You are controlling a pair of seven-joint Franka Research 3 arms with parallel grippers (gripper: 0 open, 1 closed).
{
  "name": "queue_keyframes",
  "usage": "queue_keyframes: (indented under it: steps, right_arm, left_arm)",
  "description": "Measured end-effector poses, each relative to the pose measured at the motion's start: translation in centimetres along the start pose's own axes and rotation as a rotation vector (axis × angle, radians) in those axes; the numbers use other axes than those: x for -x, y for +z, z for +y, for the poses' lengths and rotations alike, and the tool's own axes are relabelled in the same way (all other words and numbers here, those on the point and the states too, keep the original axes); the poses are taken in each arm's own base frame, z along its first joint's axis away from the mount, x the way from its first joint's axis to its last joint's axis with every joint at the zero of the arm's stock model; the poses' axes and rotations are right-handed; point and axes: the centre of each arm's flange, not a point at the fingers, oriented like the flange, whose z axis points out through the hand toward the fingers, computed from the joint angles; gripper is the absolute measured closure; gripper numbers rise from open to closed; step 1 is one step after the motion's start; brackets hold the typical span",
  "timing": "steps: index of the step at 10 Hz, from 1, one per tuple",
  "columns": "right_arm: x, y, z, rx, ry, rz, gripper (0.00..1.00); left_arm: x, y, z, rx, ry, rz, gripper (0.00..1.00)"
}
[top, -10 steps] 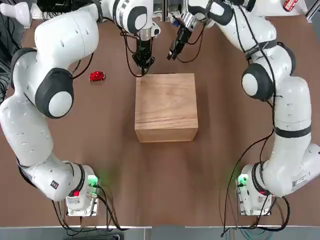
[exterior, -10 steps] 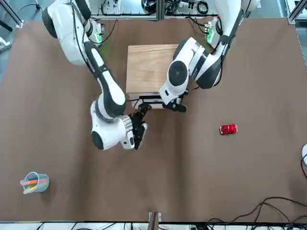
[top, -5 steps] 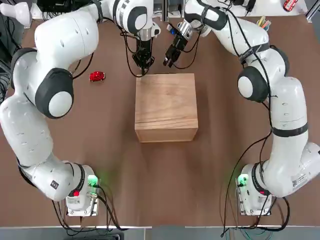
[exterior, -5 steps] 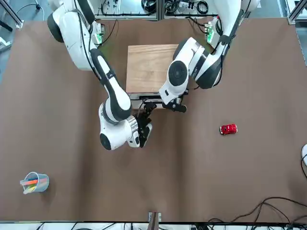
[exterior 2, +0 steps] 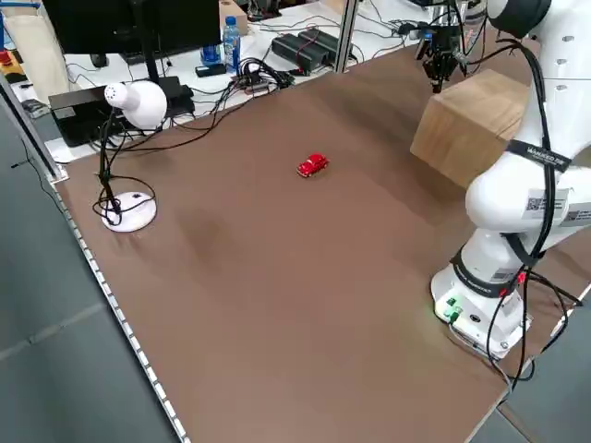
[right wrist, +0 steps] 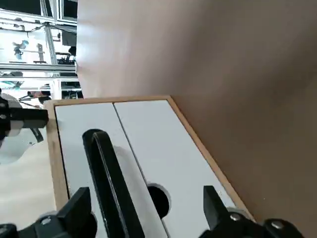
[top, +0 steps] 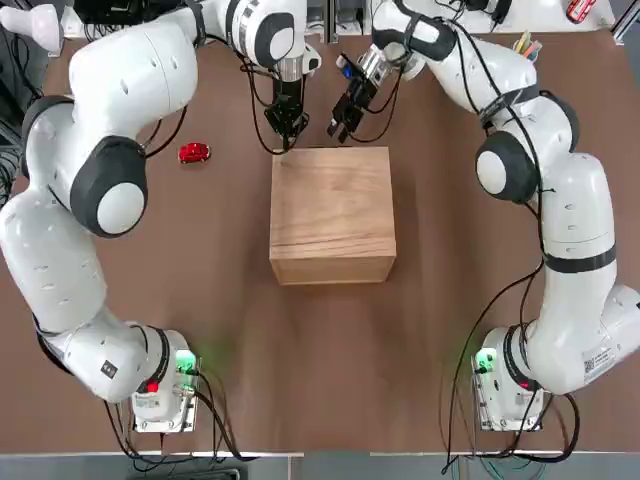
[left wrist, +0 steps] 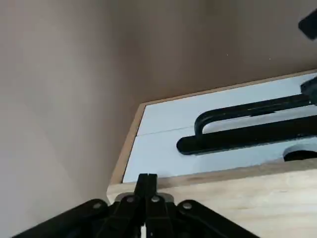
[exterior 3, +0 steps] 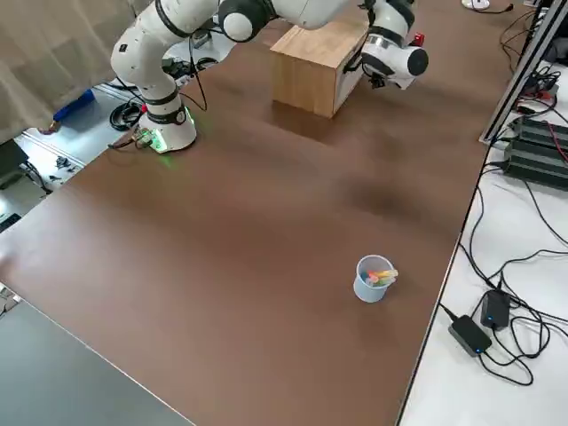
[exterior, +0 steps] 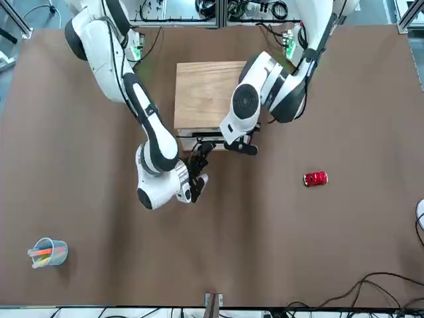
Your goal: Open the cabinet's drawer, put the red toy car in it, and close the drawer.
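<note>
The drawer (right wrist: 74, 133) will come straight out when I pull its handle, and the holed panel will stay in place, because a seam (right wrist: 132, 148) divides the white front.
The light-wood cabinet (top: 331, 214) stands mid-table with its drawer (left wrist: 208, 148) closed. Its white front (right wrist: 148, 144) faces away from the arms' bases and carries one black bar handle (left wrist: 247, 110). My left gripper (top: 285, 127) is shut and empty, its tips (left wrist: 147, 179) at the cabinet's top edge near the front's left corner. My right gripper (top: 341, 122) hovers open just before the front, and a black handle (right wrist: 105, 171) lies between its fingers (right wrist: 212, 206) without being touched. The red toy car (top: 193, 153) sits on the table left of the cabinet, away from both grippers.
A blue cup (exterior: 48, 252) of pens stands far across the table on the right arm's side. A white desk lamp (exterior 2: 137, 103) is at the table's far left edge, with cables behind it. The lamp's white foot (exterior: 420, 216) shows at the left arm's far edge.
My right gripper has moved slightly at the cabinet's front and straddles a handle. The left gripper and the car have stayed put.
</note>
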Motion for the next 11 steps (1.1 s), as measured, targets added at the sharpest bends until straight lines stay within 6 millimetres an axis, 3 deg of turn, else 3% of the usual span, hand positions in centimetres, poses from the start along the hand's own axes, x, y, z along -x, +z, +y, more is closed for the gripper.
queue_keyframes:
  steps: [6, 7, 8, 9, 10, 11]
  right_arm:
    - [0.5, 1.6, -0.4, -0.066, 0.075, -0.038, 0.07]
    - [0.5, 1.6, -0.5, -0.067, 0.081, -0.04, 0.11]
    - [0.6, 1.7, -0.5, -0.07, 0.093, -0.045, 0.27]
    - [0.7, 1.7, -0.5, -0.073, 0.107, -0.052, 0.33]
    - [0.7, 1.7, -0.5, -0.074, 0.112, -0.053, 0.46]
    - [0.7, 1.7, -0.5, -0.074, 0.114, -0.054, 0.47]
  left_arm:
    - [0.0, 0.0, 0.0, 0.0, 0.0, 0.0, 0.97]
    - [0.0, 0.0, 0.0, 0.0, 0.0, 0.0, 0.97]
    - [0.0, 0.0, 0.0, 0.0, 0.0, 0.0, 0.97]
    - [0.0, 0.0, 0.0, 0.0, 0.0, 0.0, 0.97]
    - [0.0, 0.0, 0.0, 0.0, 0.0, 0.0, 0.96]
    - [0.0, 0.0, 0.0, 0.0, 0.0, 0.0, 0.96]
